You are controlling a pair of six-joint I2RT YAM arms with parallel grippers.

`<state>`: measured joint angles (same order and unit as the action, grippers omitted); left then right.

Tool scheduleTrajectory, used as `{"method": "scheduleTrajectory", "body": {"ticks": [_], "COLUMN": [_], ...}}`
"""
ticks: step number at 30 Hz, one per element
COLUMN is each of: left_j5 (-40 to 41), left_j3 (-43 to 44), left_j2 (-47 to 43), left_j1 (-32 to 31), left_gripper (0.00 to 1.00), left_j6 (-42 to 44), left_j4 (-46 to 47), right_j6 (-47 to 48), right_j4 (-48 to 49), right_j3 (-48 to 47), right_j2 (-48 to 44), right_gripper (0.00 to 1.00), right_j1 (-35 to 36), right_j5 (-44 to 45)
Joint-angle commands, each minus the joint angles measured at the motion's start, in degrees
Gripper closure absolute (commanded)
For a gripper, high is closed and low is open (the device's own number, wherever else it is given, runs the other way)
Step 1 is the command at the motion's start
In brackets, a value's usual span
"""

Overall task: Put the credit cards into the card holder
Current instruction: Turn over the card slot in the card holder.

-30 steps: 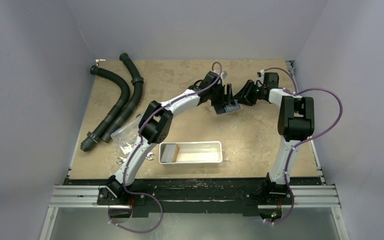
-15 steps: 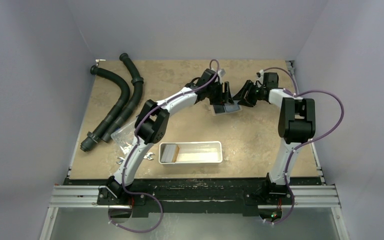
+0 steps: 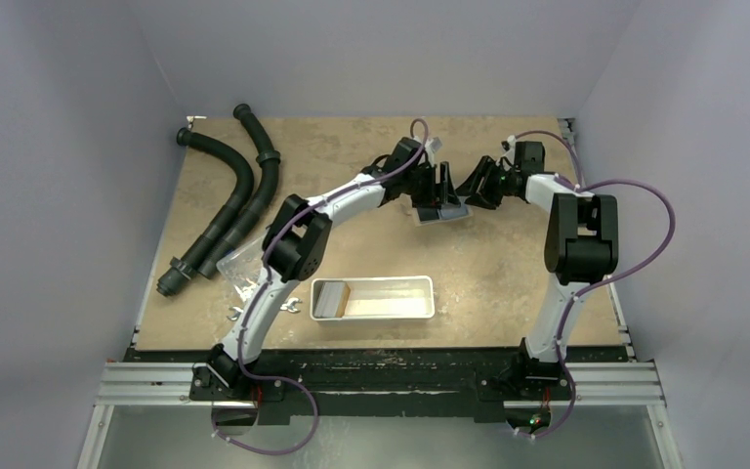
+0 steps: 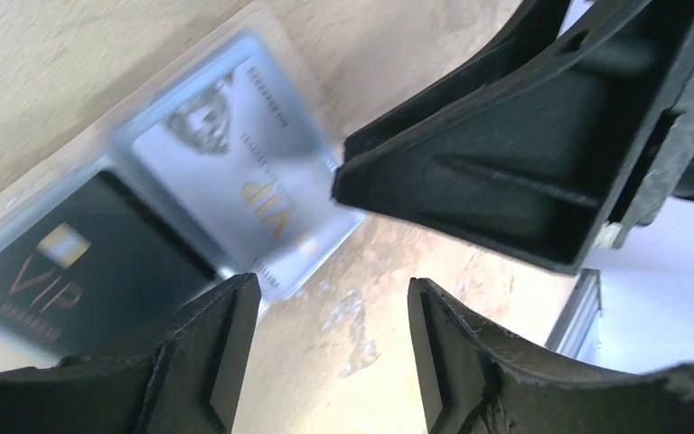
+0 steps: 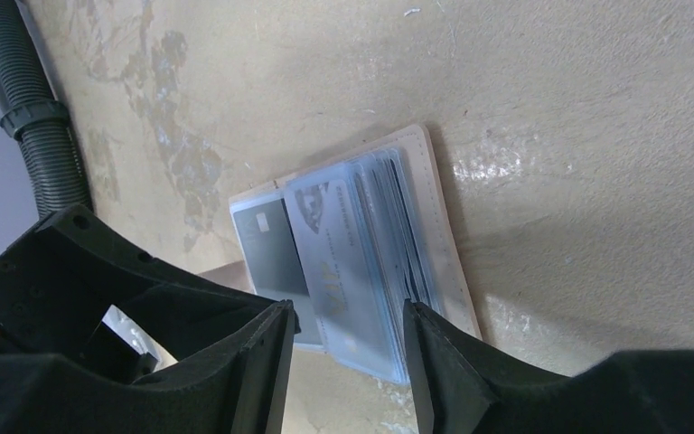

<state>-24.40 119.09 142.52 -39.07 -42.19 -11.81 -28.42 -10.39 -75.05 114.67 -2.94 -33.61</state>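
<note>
The dark VIP card's side (image 4: 176, 253) needs a press from my left gripper, which is open past the holder's edge (image 4: 278, 297). That gripper should close and press there while my right gripper raises the pale sleeve.
The card holder (image 3: 441, 212) lies open on the table at the back middle, beige outside with clear sleeves fanned out (image 5: 434, 226). One sleeve holds a dark VIP card (image 4: 72, 262), another a pale blue-grey VIP card (image 4: 244, 172). My left gripper (image 4: 330, 316) hovers open over the holder's edge, with part of the holder and some bare table between its fingers. My right gripper (image 5: 348, 316) stands open over the sleeves from the other side, its fingers close to the left ones (image 3: 474, 186). A tan-brown card (image 3: 340, 296) leans at the left end of the white tray (image 3: 432, 296).
Two black corrugated hoses (image 3: 234, 195) lie at the back left. A clear plastic bag (image 3: 239, 262) and a silver wrench (image 3: 237, 314) sit under the left arm. The white tray stands near the front middle.
The left wrist has drawn back slightly to the left, and the holder has stayed in place. The right gripper's jaws have spread slightly wider.
</note>
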Motion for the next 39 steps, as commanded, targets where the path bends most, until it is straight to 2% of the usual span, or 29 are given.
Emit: {"method": "scheduleTrajectory", "body": {"ticks": [1,7,13,23,29,34,39], "left_j5": [3.90,5.61,3.02,-3.56,-2.81,0.54,3.37], "left_j3": [-4.88,-6.20,-0.99,6.17,3.53,2.13,-2.23], "left_j2": [-9.49,-9.51,-2.89,3.58,-0.33,-3.12,-7.32], "left_j1": [0.88,1.06,0.93,-0.78,-1.08,-0.23,0.86], "left_gripper": [0.34,0.34,0.34,0.36,0.35,0.34,0.35], "left_j6": [5.92,7.22,4.42,-1.74,0.60,4.05,6.24], "left_j4": [-1.62,-4.16,-3.65,1.56,3.40,-2.70,-4.74], "right_j6": [1.76,2.06,2.54,1.98,1.66,2.37,4.22], "right_j4": [-0.61,-0.69,-0.94,0.05,0.58,-0.83,-2.95], "right_j3": [0.42,0.26,0.25,0.08,0.76,-0.08,-0.87], "right_j2": [-3.93,-3.41,-3.58,-3.14,-3.57,-4.28,-5.07], "right_gripper": [0.45,0.43,0.38,0.39,0.39,0.39,0.37], "right_j1": [0.22,0.22,0.48,0.72,1.35,1.33,1.27], "right_j5": [1.85,2.08,1.96,0.08,-0.71,1.14,5.41]}}
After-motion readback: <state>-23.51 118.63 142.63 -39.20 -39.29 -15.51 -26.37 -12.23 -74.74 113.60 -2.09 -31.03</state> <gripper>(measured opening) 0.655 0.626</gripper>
